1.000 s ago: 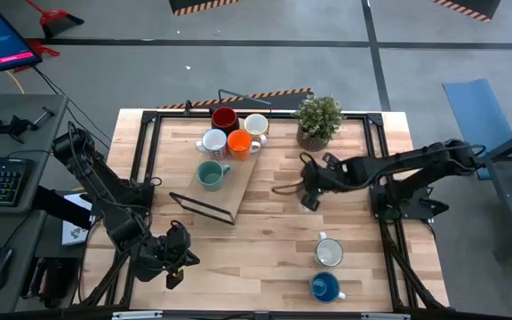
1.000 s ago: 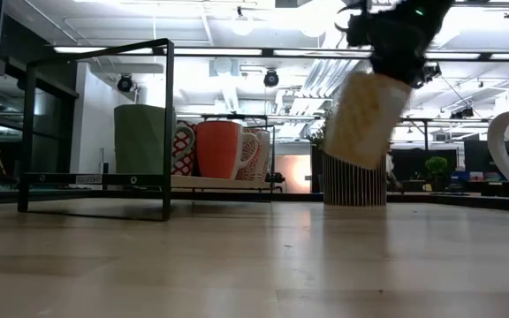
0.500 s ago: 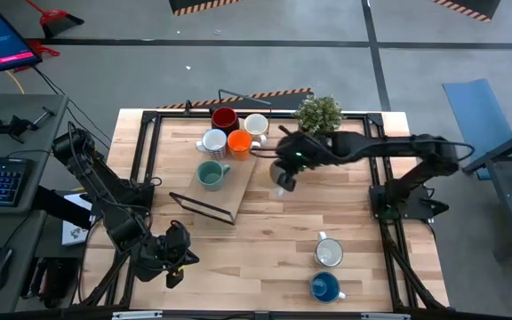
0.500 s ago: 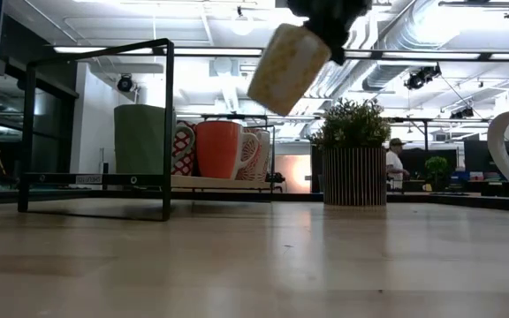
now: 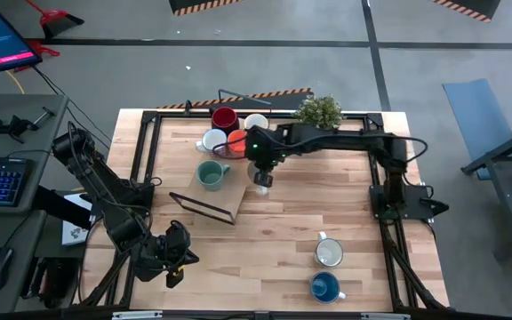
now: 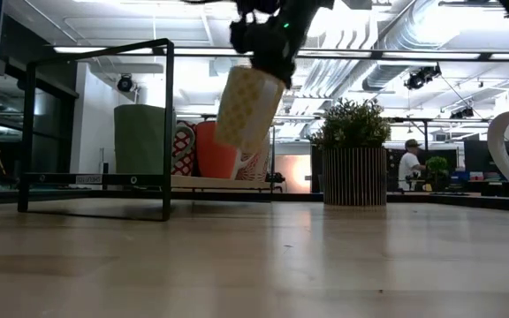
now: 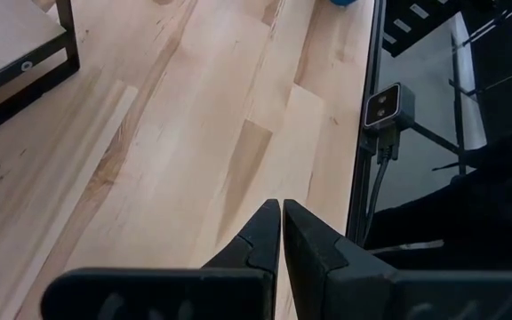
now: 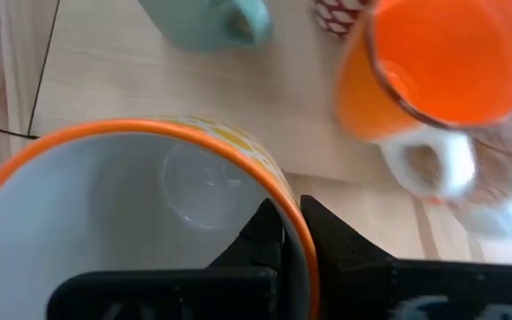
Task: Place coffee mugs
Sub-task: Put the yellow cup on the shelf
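The tan mug has board space open (image 8: 283,98) between the teal mug (image 5: 212,174) and the orange mug, so my right gripper should lower it there next until its base sits flat.
My right gripper (image 5: 260,165) is shut on a tan patterned mug (image 6: 247,108) with an orange rim, held in the air beside the wooden board (image 5: 238,182). On that board stand a dark red mug (image 5: 225,117), a white mug (image 5: 256,123), a patterned white mug (image 5: 212,140), an orange mug (image 5: 239,141) and a teal mug (image 5: 209,174). A white mug (image 5: 329,253) and a blue mug (image 5: 325,286) stand on the table near its near right corner. My left gripper (image 7: 281,210) is shut and waits over the near left corner. My right gripper pinches the tan mug's rim (image 8: 284,213), one finger (image 8: 263,238) inside the mug and the other (image 8: 332,238) outside its wall. It comes at the rim from above. The mug is lifted clear and hangs tilted below the fingers (image 6: 268,40).
A potted plant (image 5: 318,112) stands at the far edge, right of the board. A black wire frame (image 5: 204,206) leans at the board's near end. Bare wood lies in the table's middle and near left.
My right arm has swung toward the table's left, carrying the tan mug from in front of the plant to the board's right edge next to the orange mug. The mug rose on the way, then came lower. It has stayed tilted in the same hold.
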Available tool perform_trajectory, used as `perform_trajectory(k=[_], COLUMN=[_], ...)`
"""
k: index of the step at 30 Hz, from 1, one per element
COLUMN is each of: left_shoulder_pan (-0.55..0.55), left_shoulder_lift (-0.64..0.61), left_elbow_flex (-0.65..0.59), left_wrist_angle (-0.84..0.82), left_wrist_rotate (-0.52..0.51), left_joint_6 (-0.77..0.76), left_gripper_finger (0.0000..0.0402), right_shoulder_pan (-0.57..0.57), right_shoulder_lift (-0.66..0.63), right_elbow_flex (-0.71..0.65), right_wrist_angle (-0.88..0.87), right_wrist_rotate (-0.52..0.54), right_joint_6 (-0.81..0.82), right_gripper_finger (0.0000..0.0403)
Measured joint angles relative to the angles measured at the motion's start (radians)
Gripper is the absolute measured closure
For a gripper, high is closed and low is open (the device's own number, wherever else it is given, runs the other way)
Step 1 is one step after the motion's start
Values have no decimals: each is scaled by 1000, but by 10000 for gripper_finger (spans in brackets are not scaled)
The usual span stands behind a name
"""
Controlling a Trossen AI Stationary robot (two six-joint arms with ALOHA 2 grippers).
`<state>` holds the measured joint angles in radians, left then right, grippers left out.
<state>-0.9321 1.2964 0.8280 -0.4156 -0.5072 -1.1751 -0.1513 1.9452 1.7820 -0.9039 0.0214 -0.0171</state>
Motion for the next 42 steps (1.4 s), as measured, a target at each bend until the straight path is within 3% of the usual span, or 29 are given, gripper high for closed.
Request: perform_trajectory(k=[8,42], left_shoulder_pan=[0,0], left_shoulder_lift=[0,0], left_elbow_flex=[0,0], left_wrist_angle=[0,-6], left_wrist_rotate=[-4,-34], left_joint_6=[-1,-13], left_gripper_finger=[394,394], right_shoulder_pan=[-2,-32], right_shoulder_lift=[80,140], right_elbow_flex=[57,54], right_wrist_angle=[30,143], right_wrist_rotate=[-6,-4], right_joint_6=[-38,-70], right_gripper_finger=[403,403])
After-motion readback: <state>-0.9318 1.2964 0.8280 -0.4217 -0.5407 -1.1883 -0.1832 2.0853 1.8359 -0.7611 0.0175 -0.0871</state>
